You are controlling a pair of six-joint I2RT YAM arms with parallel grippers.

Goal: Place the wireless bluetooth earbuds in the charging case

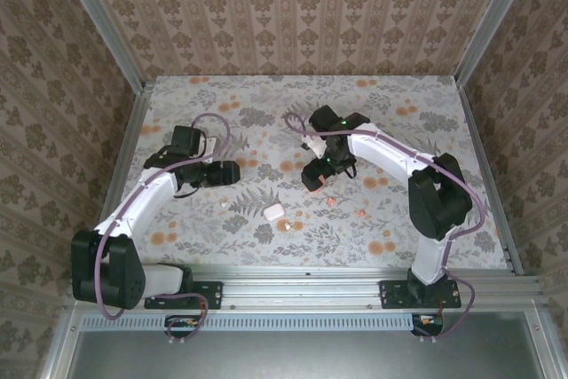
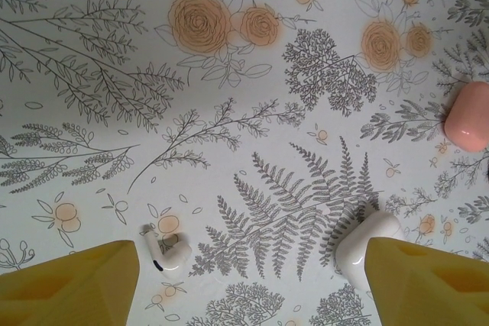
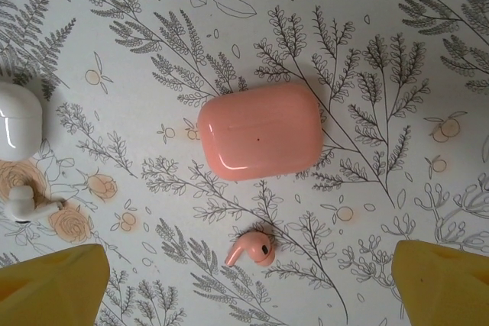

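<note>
The pink case lies flat with its lid shut (image 3: 260, 107), so the robot's right gripper should take hold of the case by its short ends (image 3: 314, 131) and lift it to the left gripper.
My left gripper (image 2: 250, 272) hovers open over the flowered cloth. A white earbud (image 2: 165, 253) lies just inside its left finger, and the white charging case (image 2: 365, 239) is partly hidden behind its right finger (image 2: 428, 284). A closed coral-pink case (image 2: 467, 115) shows at the right edge. My right gripper (image 3: 248, 269) is open too. A pink earbud (image 3: 253, 250) lies between its fingers, with the pink case (image 3: 260, 130) just beyond. From above, the left gripper (image 1: 226, 173) and right gripper (image 1: 312, 179) flank the white case (image 1: 272, 212).
Left in the right wrist view lie the white case (image 3: 18, 121) and a second white earbud (image 3: 25, 204). From above, small pink pieces (image 1: 331, 201) (image 1: 361, 212) lie right of centre. Patterned walls enclose the table (image 1: 426, 104); a metal rail (image 1: 302, 277) edges the front.
</note>
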